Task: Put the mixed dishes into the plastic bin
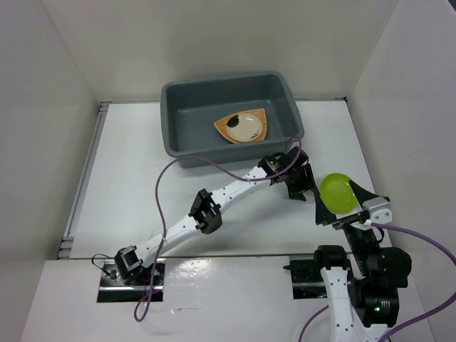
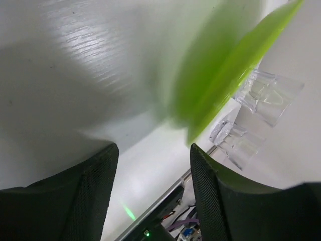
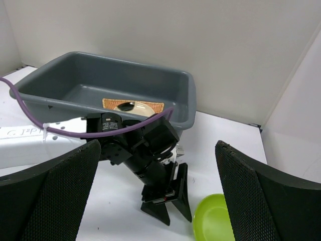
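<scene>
I should keep moving toward the plate (image 1: 338,192), as my left gripper's open fingers face the lime-green plate's free rim (image 1: 321,190), until that rim is between them, then close.
The plastic bin (image 1: 178,135) stands at the back centre and holds the woven fan-shaped plate (image 1: 224,122) with the cream plate (image 1: 247,127) on it; both show in the right wrist view, the bin (image 3: 60,80) and the woven plate (image 3: 113,103). The lime-green plate (image 1: 338,192) sits on the table right of the bin. My right gripper (image 1: 344,201) is open, its fingers wide and high above the table (image 3: 213,223), not gripping the plate. My left gripper (image 1: 299,194) is open and empty, pointing down just left of the plate (image 2: 225,65). A clear glass piece (image 2: 266,93) shows beyond the plate.
White walls enclose the table on three sides. The left arm (image 1: 214,203) stretches diagonally across the table's middle, with its purple cable (image 1: 167,192) looping above it. A second clear glass (image 2: 233,143) sits below the glass piece.
</scene>
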Robot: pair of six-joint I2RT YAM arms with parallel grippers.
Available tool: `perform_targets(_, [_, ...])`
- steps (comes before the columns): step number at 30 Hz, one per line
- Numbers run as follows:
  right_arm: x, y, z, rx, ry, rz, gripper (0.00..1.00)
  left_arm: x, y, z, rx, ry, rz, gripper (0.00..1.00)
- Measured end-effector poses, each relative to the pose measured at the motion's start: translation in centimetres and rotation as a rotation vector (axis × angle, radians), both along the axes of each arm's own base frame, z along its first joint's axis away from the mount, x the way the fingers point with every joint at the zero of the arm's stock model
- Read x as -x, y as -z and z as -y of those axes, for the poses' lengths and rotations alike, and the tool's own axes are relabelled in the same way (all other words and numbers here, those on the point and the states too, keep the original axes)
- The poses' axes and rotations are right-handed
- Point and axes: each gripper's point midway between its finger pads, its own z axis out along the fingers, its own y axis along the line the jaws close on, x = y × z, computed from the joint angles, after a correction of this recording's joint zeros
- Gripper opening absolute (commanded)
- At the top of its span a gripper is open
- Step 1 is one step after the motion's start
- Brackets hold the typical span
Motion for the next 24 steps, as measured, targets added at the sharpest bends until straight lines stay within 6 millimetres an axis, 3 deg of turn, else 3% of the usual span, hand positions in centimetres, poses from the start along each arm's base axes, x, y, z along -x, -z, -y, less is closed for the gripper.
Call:
perform_targets(4, [0.0, 0.0, 0.0, 0.0, 0.0, 0.0, 0.99, 0.0, -0.4, 0.4, 0.027, 0.009, 0.003, 0.73])
perform_targets(24, [0.0, 0.0, 0.0, 0.0, 0.0, 0.0, 0.99, -1.1, -1.1, 4.2, 0.228, -0.022, 0.022, 0.73])
